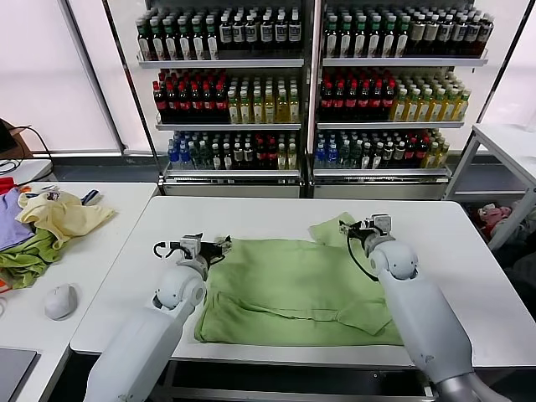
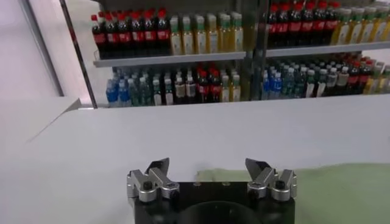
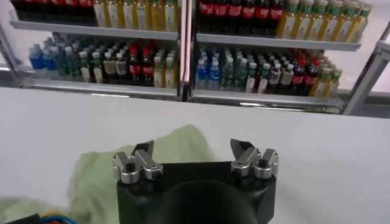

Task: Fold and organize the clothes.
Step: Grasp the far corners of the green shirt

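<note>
I expect the light green polo shirt to fold over while its front edge stays in place when I pull the back edge (image 1: 272, 241) toward the front, because its middle lies limp (image 1: 289, 280).
The light green polo shirt (image 1: 293, 289) lies partly folded on the white table (image 1: 251, 213), collar side toward the right, one sleeve (image 1: 333, 228) sticking out at the back. No print shows. My left gripper (image 1: 203, 246) is open and empty at the shirt's back left corner; the cloth edge shows in the left wrist view (image 2: 317, 179). My right gripper (image 1: 368, 227) is open and empty above the back sleeve, which shows green in the right wrist view (image 3: 177, 146).
A side table on the left holds a pale yellow garment (image 1: 63, 215), a darker green cloth (image 1: 25, 260), a purple one (image 1: 10, 219) and a white mouse (image 1: 60, 301). Bottle shelves (image 1: 314, 92) stand behind the table. Another table corner (image 1: 507, 142) is at the right.
</note>
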You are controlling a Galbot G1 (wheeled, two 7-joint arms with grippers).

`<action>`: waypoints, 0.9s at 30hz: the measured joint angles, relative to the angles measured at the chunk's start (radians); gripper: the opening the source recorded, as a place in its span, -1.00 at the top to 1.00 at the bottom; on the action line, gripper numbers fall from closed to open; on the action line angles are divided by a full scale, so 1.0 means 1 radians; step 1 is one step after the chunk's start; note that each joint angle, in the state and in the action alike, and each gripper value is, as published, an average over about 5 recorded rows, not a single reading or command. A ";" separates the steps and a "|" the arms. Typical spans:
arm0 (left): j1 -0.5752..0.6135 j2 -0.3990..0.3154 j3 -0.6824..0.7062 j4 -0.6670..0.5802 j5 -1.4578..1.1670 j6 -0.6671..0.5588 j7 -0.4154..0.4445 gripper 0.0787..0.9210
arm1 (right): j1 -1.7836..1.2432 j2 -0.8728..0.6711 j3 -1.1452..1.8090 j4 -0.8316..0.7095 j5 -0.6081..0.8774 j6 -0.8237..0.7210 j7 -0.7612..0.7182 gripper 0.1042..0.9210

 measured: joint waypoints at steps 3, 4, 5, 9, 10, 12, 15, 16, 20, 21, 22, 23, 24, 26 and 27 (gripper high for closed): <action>-0.019 -0.011 0.007 0.036 -0.003 0.001 0.003 -0.77 | 0.029 0.014 -0.008 -0.055 -0.011 0.005 -0.007 -0.76; -0.024 -0.015 0.009 0.047 -0.005 0.001 0.005 -0.77 | 0.037 0.019 -0.011 -0.071 -0.016 0.007 -0.010 -0.76; -0.029 -0.017 0.011 0.058 -0.006 0.002 0.006 -0.77 | 0.045 0.024 -0.013 -0.087 -0.020 0.009 -0.013 -0.76; -0.041 -0.025 0.021 0.091 -0.016 0.010 0.011 -0.77 | 0.072 0.042 -0.019 -0.142 -0.037 0.014 -0.022 -0.76; -0.043 -0.025 0.022 0.096 -0.019 0.012 0.012 -0.77 | 0.076 0.047 -0.020 -0.153 -0.041 0.014 -0.024 -0.76; -0.044 -0.026 0.025 0.103 -0.025 0.015 0.013 -0.77 | 0.083 0.054 -0.022 -0.174 -0.046 0.017 -0.027 -0.76; -0.044 -0.024 0.028 0.108 -0.036 0.017 0.015 -0.75 | 0.092 0.061 -0.022 -0.200 -0.049 0.021 -0.030 -0.67; -0.043 -0.023 0.029 0.108 -0.040 0.018 0.016 -0.73 | 0.094 0.063 -0.022 -0.207 -0.049 0.022 -0.031 -0.61; -0.037 -0.016 0.031 0.105 -0.054 0.019 0.023 -0.53 | 0.099 0.068 -0.021 -0.227 -0.046 0.023 -0.037 -0.33; -0.035 -0.015 0.032 0.104 -0.056 0.019 0.024 -0.45 | 0.099 0.069 -0.020 -0.231 -0.045 0.023 -0.039 -0.26; -0.034 -0.014 0.033 0.102 -0.058 0.020 0.026 -0.38 | 0.100 0.070 -0.020 -0.234 -0.043 0.022 -0.040 -0.20; -0.032 -0.014 0.034 0.101 -0.059 0.020 0.027 -0.32 | 0.100 0.070 -0.021 -0.236 -0.042 0.021 -0.041 -0.11; -0.031 -0.015 0.035 0.099 -0.060 0.021 0.028 -0.24 | 0.100 0.071 -0.022 -0.238 -0.040 0.020 -0.042 -0.05; -0.027 -0.015 0.037 0.097 -0.061 0.021 0.031 -0.12 | 0.099 0.072 -0.023 -0.239 -0.038 0.019 -0.043 0.10; -0.024 -0.015 0.037 0.096 -0.062 0.021 0.033 -0.03 | 0.097 0.072 -0.024 -0.239 -0.037 0.019 -0.043 0.16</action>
